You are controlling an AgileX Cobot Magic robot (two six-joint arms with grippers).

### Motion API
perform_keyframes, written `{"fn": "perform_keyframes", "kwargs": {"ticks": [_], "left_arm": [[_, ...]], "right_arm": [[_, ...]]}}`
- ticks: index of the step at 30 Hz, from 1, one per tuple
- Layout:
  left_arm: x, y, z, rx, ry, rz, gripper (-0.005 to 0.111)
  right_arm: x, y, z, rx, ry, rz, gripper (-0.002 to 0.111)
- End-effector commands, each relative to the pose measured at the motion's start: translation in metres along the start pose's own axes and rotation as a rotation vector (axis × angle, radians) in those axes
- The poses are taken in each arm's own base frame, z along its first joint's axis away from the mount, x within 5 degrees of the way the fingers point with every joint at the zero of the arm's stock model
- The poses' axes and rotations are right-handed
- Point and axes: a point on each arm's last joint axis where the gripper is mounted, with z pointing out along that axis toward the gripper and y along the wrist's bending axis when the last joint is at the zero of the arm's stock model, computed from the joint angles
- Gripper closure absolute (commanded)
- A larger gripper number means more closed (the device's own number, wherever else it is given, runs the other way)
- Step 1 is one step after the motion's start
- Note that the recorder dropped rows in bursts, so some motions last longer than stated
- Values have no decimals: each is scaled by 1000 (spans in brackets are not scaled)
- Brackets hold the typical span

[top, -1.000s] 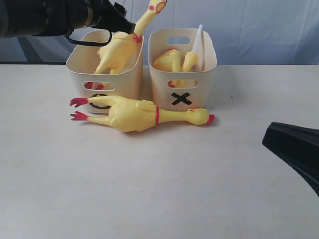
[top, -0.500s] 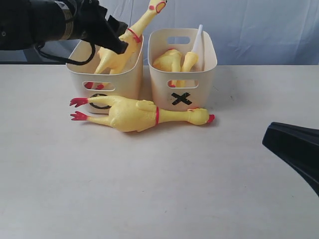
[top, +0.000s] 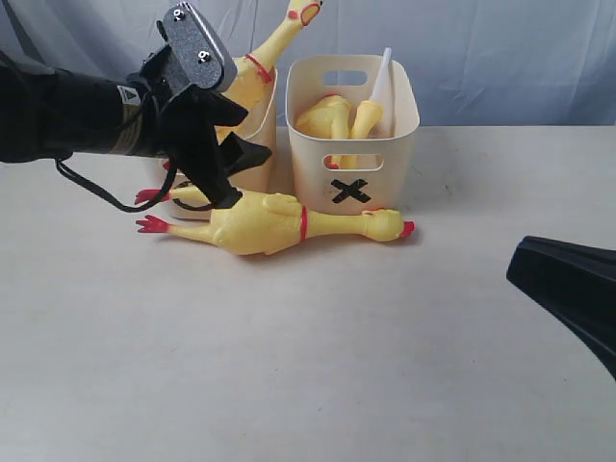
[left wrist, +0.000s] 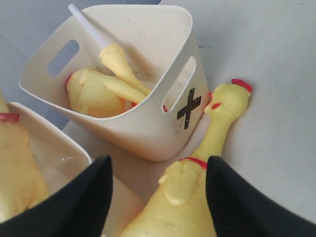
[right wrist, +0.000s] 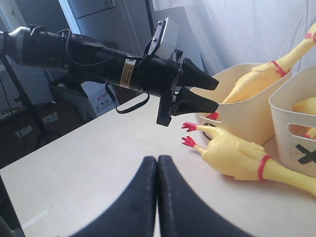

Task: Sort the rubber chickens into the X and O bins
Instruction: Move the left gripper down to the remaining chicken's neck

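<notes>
The long rubber chicken's narrow neck [top: 337,224] is uncovered ahead of my open fingers, so my left gripper should keep going down to the neck and close around it.
One long rubber chicken [top: 279,223] lies on the table in front of both bins, head to the right. My left gripper [top: 241,178] hangs open well above and short of its body, in front of the left bin [left wrist: 158,170]. A second long chicken [top: 274,43] leans in the left bin [top: 265,135], head poking above the rim. The arm hides that bin's mark. The X bin [top: 395,164] holds shorter chickens [top: 327,115] and a white tube [top: 383,77]. My right gripper [right wrist: 157,160] is shut and empty, high at the table's right [top: 568,279].
The two bins stand side by side at the table's back edge, against a blue-white curtain. The left arm's cable [top: 106,197] loops down over the table. In the right wrist view, stands and equipment [right wrist: 29,113] sit beyond the table's far side.
My left gripper has come away from the chicken leaning in the left bin, swung down in front of that bin, and now hangs open over the lying chicken. The right gripper has not moved.
</notes>
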Motion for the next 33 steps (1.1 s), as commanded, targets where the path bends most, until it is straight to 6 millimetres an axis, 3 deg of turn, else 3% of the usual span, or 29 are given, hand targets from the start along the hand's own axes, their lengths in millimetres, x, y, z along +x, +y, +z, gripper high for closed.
{"fn": "perform_keyframes", "kwargs": {"ticks": [1, 5, 13, 23, 29, 33], "left_arm": [[-4, -9, -2, 78, -38, 16, 53], [-5, -22, 4, 185, -71, 75, 53], [8, -49, 37, 276, -20, 147, 53], [24, -79, 77, 135, 176, 401, 53], [42, -93, 98, 78, 295, 469, 53], [41, -93, 106, 51, 310, 483, 54]], "right_arm": [[1, 0, -1, 3, -2, -1, 108], [1, 0, -1, 3, -2, -1, 108], [1, 0, -1, 3, -2, -1, 108], [1, 0, -1, 3, -2, -1, 108], [1, 0, -1, 3, -2, -1, 108], [1, 0, -1, 3, -2, -1, 108]]}}
